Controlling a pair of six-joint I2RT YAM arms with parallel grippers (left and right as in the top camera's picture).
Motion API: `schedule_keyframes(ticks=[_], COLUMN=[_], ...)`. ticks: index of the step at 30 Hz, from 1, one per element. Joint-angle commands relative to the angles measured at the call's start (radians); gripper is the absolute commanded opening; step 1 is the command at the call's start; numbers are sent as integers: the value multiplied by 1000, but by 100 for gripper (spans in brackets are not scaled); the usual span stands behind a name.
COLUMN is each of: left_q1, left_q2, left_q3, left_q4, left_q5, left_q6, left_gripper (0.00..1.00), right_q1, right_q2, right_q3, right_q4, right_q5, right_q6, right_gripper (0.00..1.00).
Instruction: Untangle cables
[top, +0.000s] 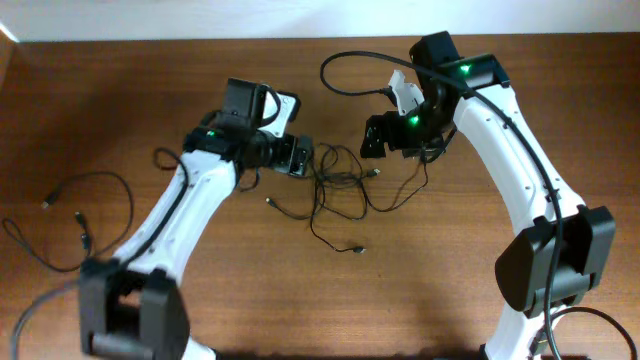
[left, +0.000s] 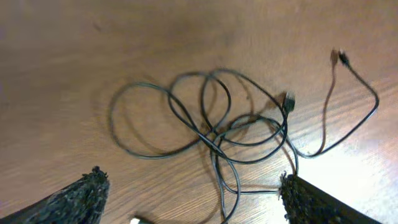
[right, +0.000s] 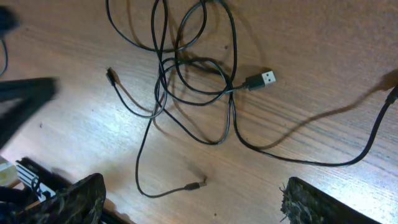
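Observation:
The wide loops (left: 112, 118) curve smoothly and stand up off their shadows. I therefore expect the black cable (left: 209, 140) to keep a springy, round bow when I lift it.
The cables (top: 338, 185) lie as a loose tangle of thin black loops on the wooden table, between my two arms. My left gripper (top: 299, 158) is open and empty at the tangle's left edge. In the left wrist view the loops (left: 211, 127) lie just ahead of the open fingers (left: 193, 196), and one strand runs between them. My right gripper (top: 381, 138) is open and empty above the tangle's right side. The right wrist view shows the loops (right: 189, 68), a USB plug (right: 264, 79) and a small plug (right: 196, 184) just ahead of the open fingers (right: 193, 202).
A separate thin black cable (top: 84, 236) lies spread out at the far left of the table, away from the tangle. A thick black arm cable (top: 345, 60) arcs above the right arm. The arm bases (top: 130, 310) stand at the front edge.

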Motion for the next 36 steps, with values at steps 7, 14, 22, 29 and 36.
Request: schedule_keyframes(ticks=[7, 14, 22, 29, 36], left_q1=[2, -32, -39, -69, -72], left_q2=[225, 313, 340, 381, 382], left_q3=[3, 3, 3, 3, 3], left_q4=[171, 256, 229, 248, 250], left_q5=[107, 107, 51, 35, 0], left_q6=[-368, -416, -418, -418, -418], left_gripper=[68, 65, 48, 39, 11], right_q1=[-2, -2, -2, -2, -2], right_q2=[5, 5, 5, 5, 5], right_q3=[-8, -7, -8, -8, -7], right_q4=[-1, -4, -4, -4, -4], right_q5=[8, 9, 9, 9, 9], right_q6=[4, 3, 3, 3, 3], right_gripper=[92, 92, 92, 92, 92])
